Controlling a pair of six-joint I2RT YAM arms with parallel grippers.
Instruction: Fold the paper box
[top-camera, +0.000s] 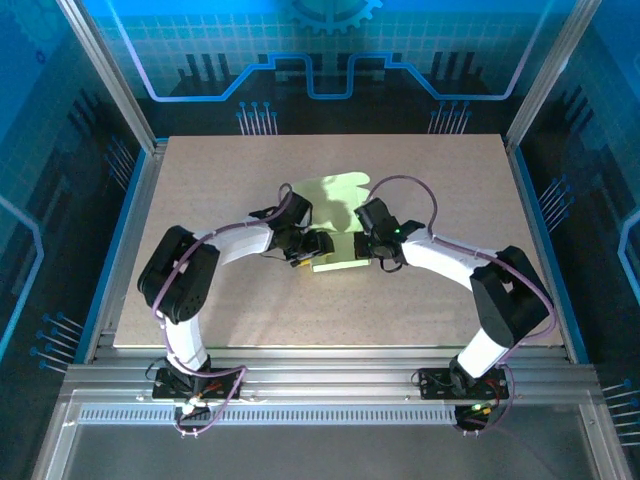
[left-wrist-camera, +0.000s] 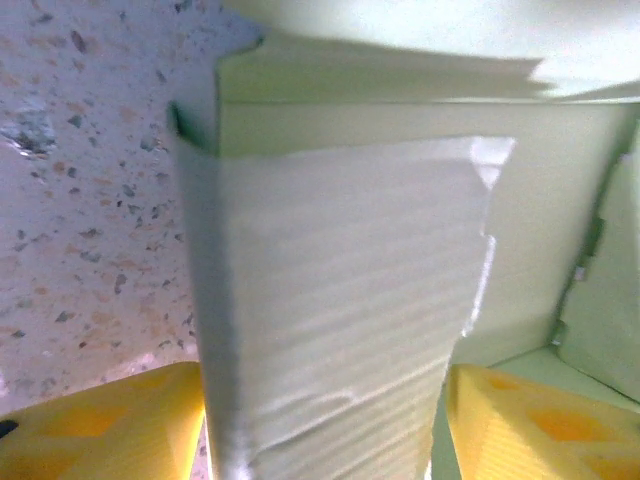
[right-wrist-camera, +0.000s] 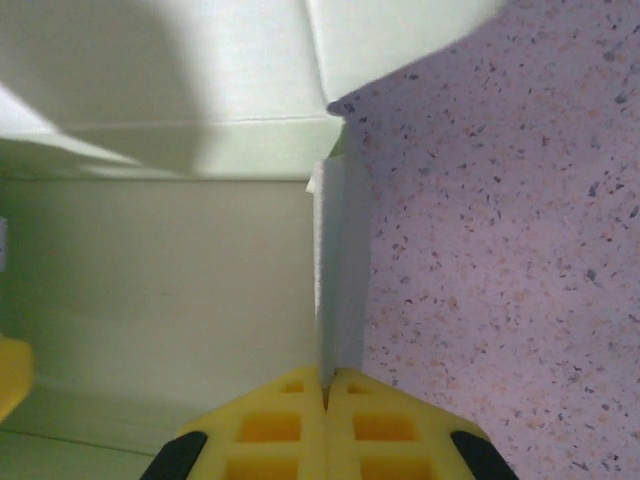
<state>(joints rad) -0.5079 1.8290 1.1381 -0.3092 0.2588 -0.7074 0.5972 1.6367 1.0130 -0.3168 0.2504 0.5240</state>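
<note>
My left gripper, already open, should move back toward the box's side (left-wrist-camera: 208, 280) and pinch the inner flap (left-wrist-camera: 360, 265) and the side together, because the flap slants wide over the box's bottom.
The paper box (top-camera: 340, 192), pale lime-green card, lies partly folded at the table's middle, one flap spread toward the back. My left gripper (top-camera: 318, 243) is at its left end and my right gripper (top-camera: 372, 250) at its right end. In the left wrist view a card flap leans inward over the box between the yellow fingers (left-wrist-camera: 110, 420) of the left gripper (left-wrist-camera: 322, 380). Its jaws are spread, with a thin gap on the right side. The right gripper (right-wrist-camera: 325, 375) is shut on the thin edge of a standing side flap (right-wrist-camera: 340, 270).
The speckled tabletop (right-wrist-camera: 500, 250) lies bare to the right of the box and also to its left (left-wrist-camera: 90, 200). Aluminium frame rails (top-camera: 320, 375) run along the near edge, with blue walls around.
</note>
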